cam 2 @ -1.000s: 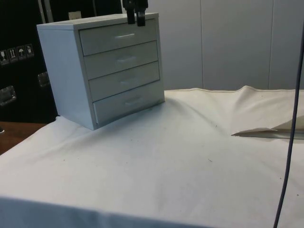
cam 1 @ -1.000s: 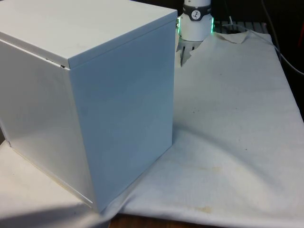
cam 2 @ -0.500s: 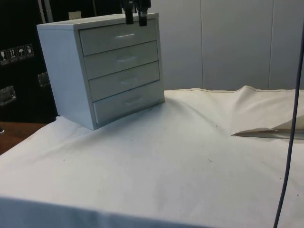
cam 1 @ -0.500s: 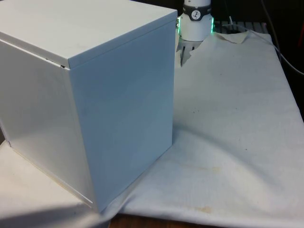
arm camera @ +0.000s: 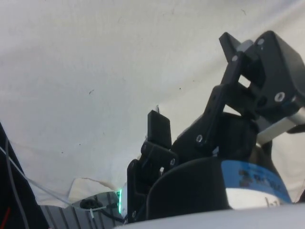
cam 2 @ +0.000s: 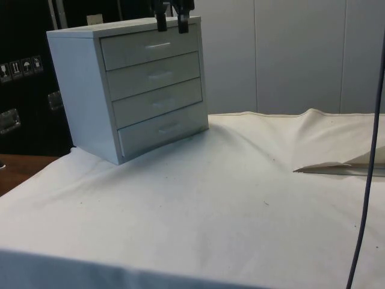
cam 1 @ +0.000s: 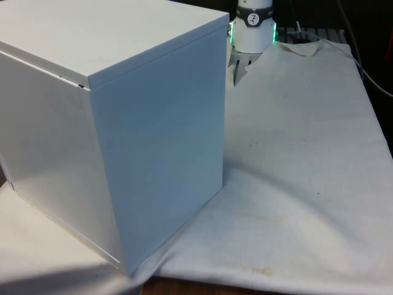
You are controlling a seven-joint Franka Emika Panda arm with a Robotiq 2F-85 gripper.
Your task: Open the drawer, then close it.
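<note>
The white chest (cam 1: 161,138) is standing unbraced on loose cloth (cam 1: 161,258), so I expect it will move back a little when I push the chest's drawer closed.
A white chest of drawers (cam 2: 96,90) stands at the table's far left in the side view, and all of its drawers are shut. Its top drawer (cam 2: 150,47) carries a small pale handle. My gripper (cam 2: 172,23) hangs just above the chest's front top edge, over that drawer, open with nothing between its black fingers (cam 2: 161,24). In the front view the chest (cam 1: 123,123) turns its plain back and side to the camera. The wrist view has my gripper (arm camera: 190,76) spread open with white cloth behind it.
The white cloth (cam 2: 228,198) covers the table and rises in a fold (cam 2: 328,159) at the side view's right. A dark cable (cam 2: 368,168) hangs down there. Bare wood (cam 2: 18,171) shows beyond the cloth at the left.
The fingers have spread wider apart above the chest's top edge and the gripper has stayed at about the same height. The chest and its drawers have not moved.
</note>
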